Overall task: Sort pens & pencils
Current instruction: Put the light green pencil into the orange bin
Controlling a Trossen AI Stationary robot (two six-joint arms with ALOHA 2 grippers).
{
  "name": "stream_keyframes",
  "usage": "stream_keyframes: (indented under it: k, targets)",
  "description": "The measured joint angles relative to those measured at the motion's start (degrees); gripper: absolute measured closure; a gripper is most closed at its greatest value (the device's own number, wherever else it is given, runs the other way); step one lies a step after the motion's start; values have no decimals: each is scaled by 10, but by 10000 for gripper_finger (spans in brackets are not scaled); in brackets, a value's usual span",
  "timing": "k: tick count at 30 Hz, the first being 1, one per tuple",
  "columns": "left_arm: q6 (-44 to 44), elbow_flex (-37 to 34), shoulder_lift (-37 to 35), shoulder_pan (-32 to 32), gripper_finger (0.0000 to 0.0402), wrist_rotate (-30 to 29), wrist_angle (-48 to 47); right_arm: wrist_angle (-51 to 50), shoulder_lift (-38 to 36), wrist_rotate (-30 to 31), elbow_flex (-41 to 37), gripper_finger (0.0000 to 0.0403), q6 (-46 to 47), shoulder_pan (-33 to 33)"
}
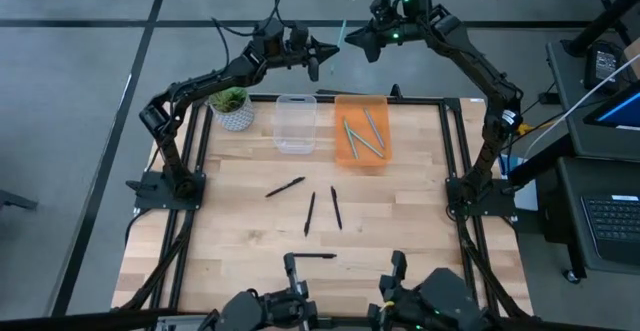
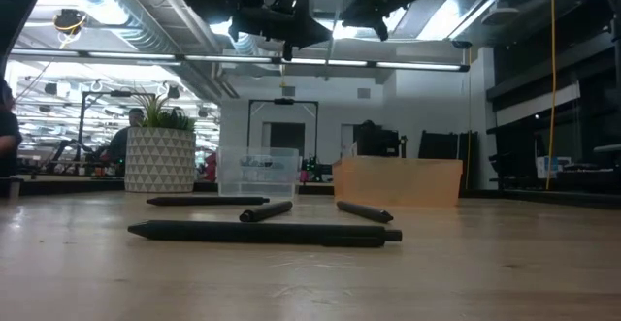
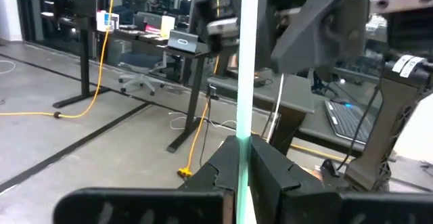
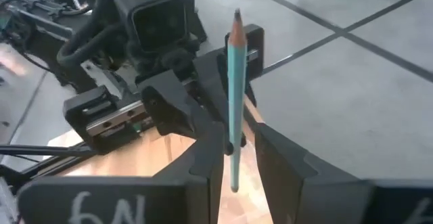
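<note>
My right gripper should close higher up on the pencil's body (image 4: 237,92), because it is open and facing the teal pencil's lower part (image 4: 235,158), where my left gripper is pinching the pencil.
High above the table's far edge, a teal pencil (image 4: 235,88) stands upright with its point up. My left gripper (image 3: 243,163) is shut on it. My right gripper (image 4: 238,149) faces it from the other side, open, its fingers on either side of the pencil's lower part; a gap shows beside one finger. In the high view the two grippers meet at the pencil (image 1: 342,33). Several black pens (image 1: 310,214) lie flat on the wooden table (image 1: 240,231). More teal pencils (image 1: 364,136) lie in the orange bin (image 1: 345,151). My left gripper pinches the pencil's shaft (image 3: 243,139) between its two fingers. The fingers point level, come from the table's left side and lie across the pencil. The pencil stands upright in the hold, clear of the table and bins.
A clear bin (image 1: 295,123) stands left of the orange one at the table's far side. A potted plant (image 1: 232,106) sits at the far left corner. One black pen (image 1: 315,256) lies near the front edge. Desks and cables fill the room beyond the table.
</note>
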Motion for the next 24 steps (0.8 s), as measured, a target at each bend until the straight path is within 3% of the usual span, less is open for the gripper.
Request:
stream_keyframes:
  k: [8, 24]
  targets:
    - [8, 0, 0, -3, 385, -1, -13, 98, 1, -50, -83, 315, 53, -4]
    - [7, 0, 0, -10, 385, -9, -13, 102, -3, -76, -61, 315, 61, -22]
